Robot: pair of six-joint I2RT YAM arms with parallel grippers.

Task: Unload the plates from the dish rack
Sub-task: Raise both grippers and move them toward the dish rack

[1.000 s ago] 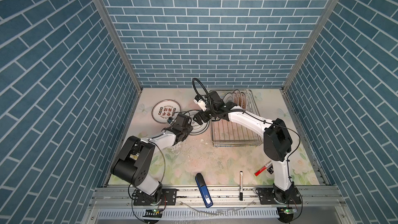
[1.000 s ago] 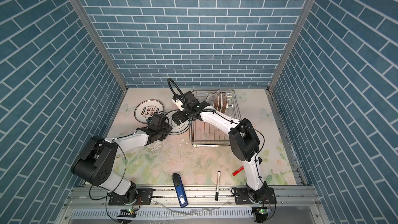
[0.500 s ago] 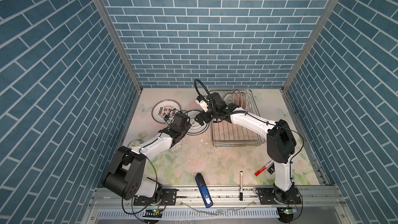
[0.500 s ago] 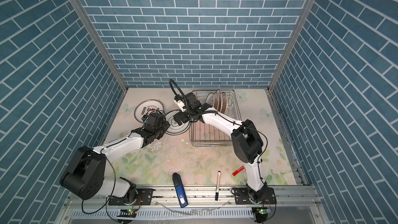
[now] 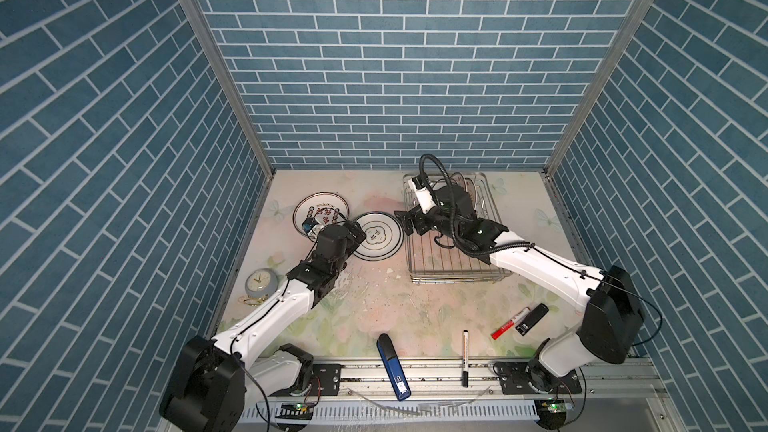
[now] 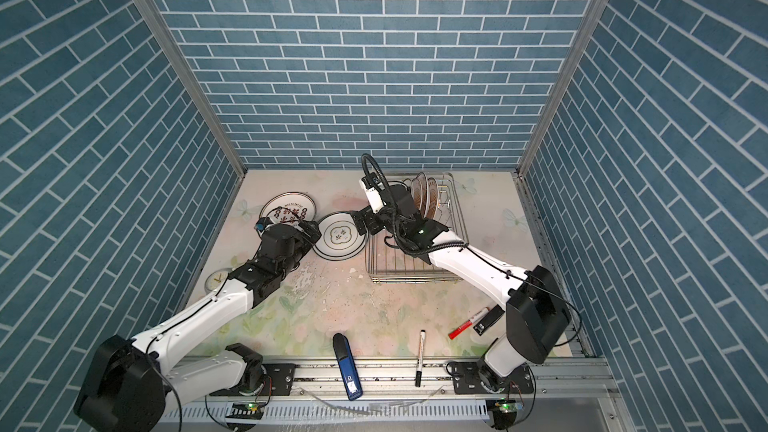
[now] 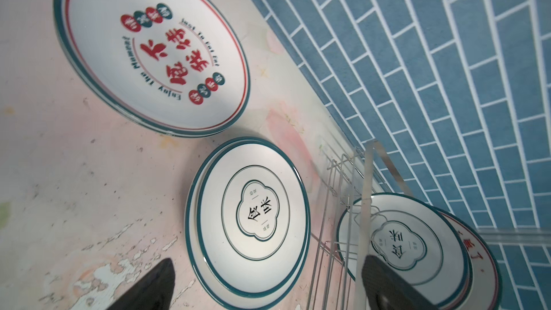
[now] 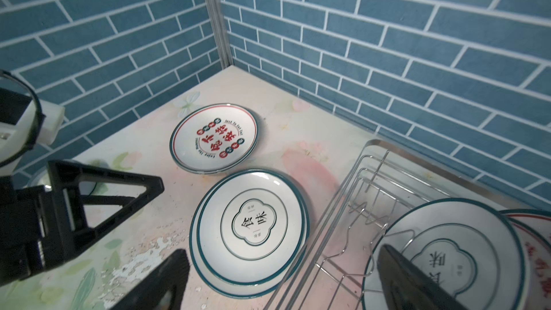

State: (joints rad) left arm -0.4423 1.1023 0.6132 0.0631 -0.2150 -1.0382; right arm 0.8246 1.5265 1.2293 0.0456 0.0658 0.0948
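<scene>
I should keep moving my open right gripper toward the plate's rim (image 8: 459, 200) until its fingers are on both sides of the plate's rim, because the quatrefoil plate stands upright beside empty rack slots (image 8: 347, 226).
A stack of red-character plates (image 5: 320, 211) (image 6: 286, 211) lies flat at the back left. Beside it is a stack of quatrefoil plates (image 5: 379, 236) (image 7: 247, 213) (image 8: 250, 225). More plates (image 5: 465, 189) (image 6: 424, 197) (image 8: 477, 234) stand upright at the far end of the dish rack (image 5: 453, 280) (image 6: 411, 280). My left gripper (image 5: 356, 231) (image 7: 265, 287) hangs open at the quatrefoil stack's left edge and holds nothing. High above that stack's right edge, my right gripper (image 5: 409, 222) (image 8: 283, 284) is open and empty.
A small round clock (image 5: 260, 282) sits by the left wall. Near the front edge lie a blue oblong object (image 5: 392, 371), a black pen (image 5: 465, 357), a red marker (image 5: 510, 328) and a small black block (image 5: 532, 319). Tiled walls close three sides.
My left gripper has opened, and the quatrefoil plate now lies uncovered on its stack. The left gripper has risen. The right gripper has edged right toward the rack.
</scene>
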